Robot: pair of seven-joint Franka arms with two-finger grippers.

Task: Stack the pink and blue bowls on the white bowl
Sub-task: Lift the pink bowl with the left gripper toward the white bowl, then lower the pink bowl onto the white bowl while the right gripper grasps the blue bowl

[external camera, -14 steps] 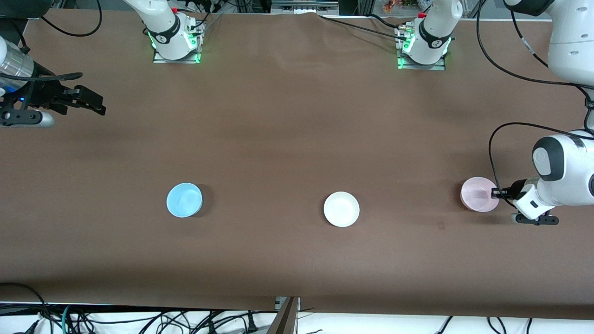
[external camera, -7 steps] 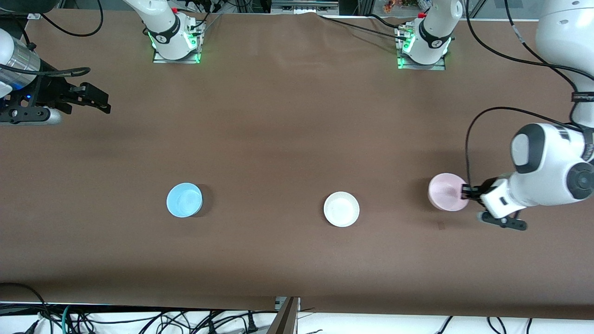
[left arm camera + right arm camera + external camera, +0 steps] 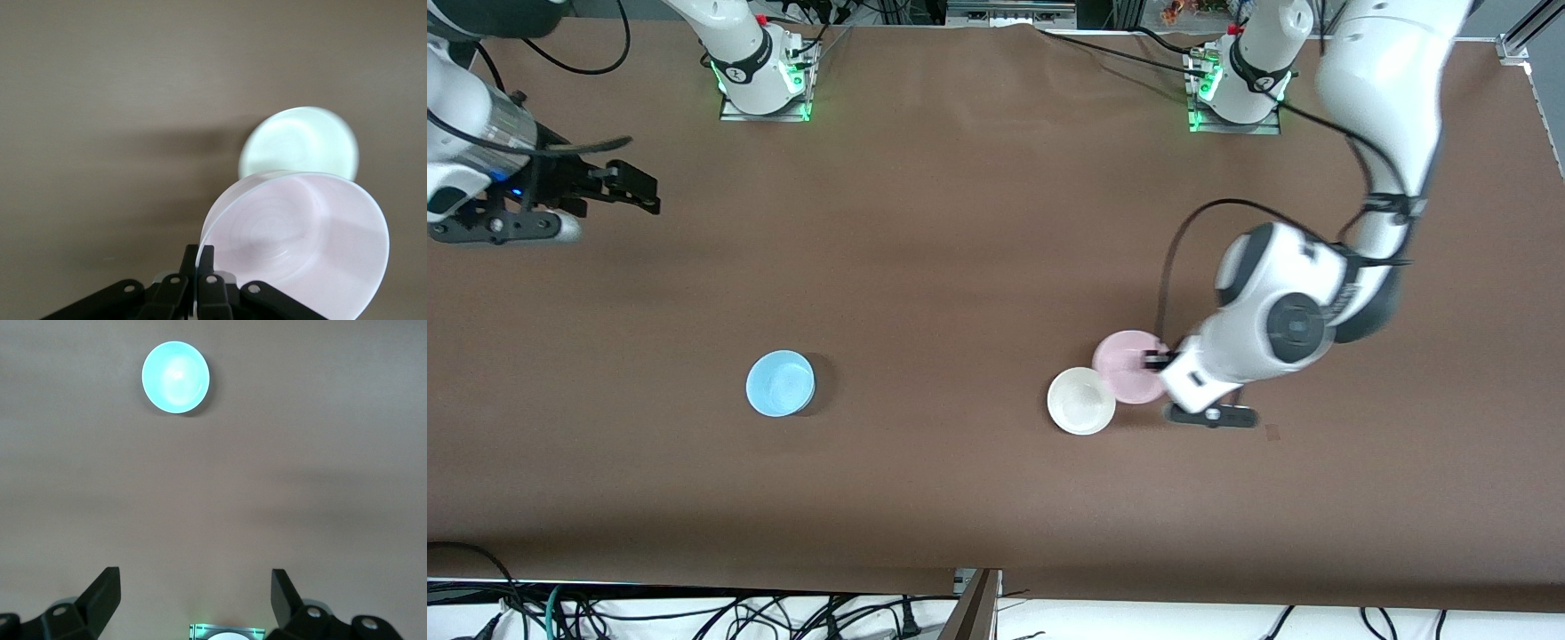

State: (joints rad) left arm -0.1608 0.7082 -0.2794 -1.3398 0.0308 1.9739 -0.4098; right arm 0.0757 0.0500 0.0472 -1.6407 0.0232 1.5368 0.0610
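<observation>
The blue bowl [image 3: 780,384] stands upright, clear of the other bowls. My open right gripper should keep moving toward it until the fingers are on both sides of the blue bowl's near rim [image 3: 752,373].
My left gripper [image 3: 1154,360] is shut on the rim of the pink bowl [image 3: 1129,366] and holds it in the air, partly over the white bowl [image 3: 1079,402] on the table. In the left wrist view the pink bowl [image 3: 300,247] is pinched at its rim by my left gripper [image 3: 199,257], with the white bowl [image 3: 297,141] below it. The blue bowl [image 3: 780,383] sits on the table toward the right arm's end; it shows in the right wrist view [image 3: 175,377]. My right gripper [image 3: 636,191] is open and empty, high over the right arm's end of the table.
The brown table [image 3: 960,222] carries only the bowls. The arm bases [image 3: 760,84] [image 3: 1236,98] stand along the table's top edge. Cables hang below the table's near edge.
My left gripper has carried the pink bowl from the left arm's end of the table toward the white bowl. My right gripper has drifted slightly toward the middle.
</observation>
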